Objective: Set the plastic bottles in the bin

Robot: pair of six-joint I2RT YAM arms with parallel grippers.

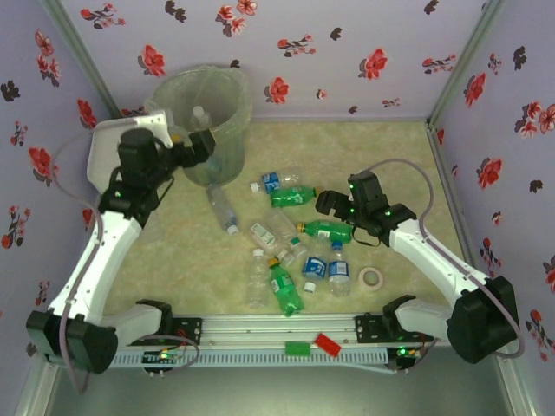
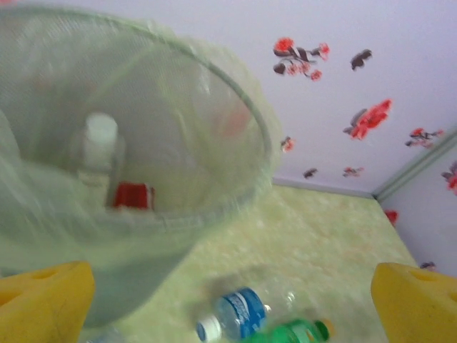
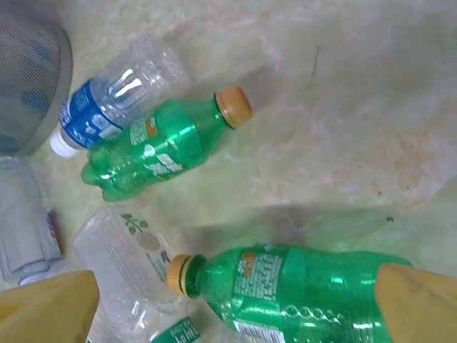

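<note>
The green bottle [image 1: 326,230] is under my right gripper, a long way from the bin. So next I grab its base [image 1: 347,234] and pass its end with the cap to my left gripper.
The bin [image 1: 222,132], a grey-green bucket lined with a clear bag, stands at the back left. A white-capped bottle [image 1: 200,114] stands inside it, seen as a clear bottle [image 2: 100,139] with a pale label. My left gripper [image 1: 192,146] hovers at the bin's near side, open and empty [image 2: 230,300]. Several plastic bottles lie mid-table, among them a blue-labelled one [image 1: 270,182] and two green ones [image 1: 293,197] [image 1: 328,230]. My right gripper [image 1: 334,206] is open [image 3: 232,307], with a green bottle [image 3: 300,289] lying on the table below it.
More bottles lie near the front: clear ones [image 1: 257,277], a green one [image 1: 284,288] and blue-labelled ones [image 1: 314,267]. A tape roll [image 1: 372,278] lies front right. Red [image 1: 328,343] and green [image 1: 297,348] blocks rest on the front rail. Floral walls enclose the table.
</note>
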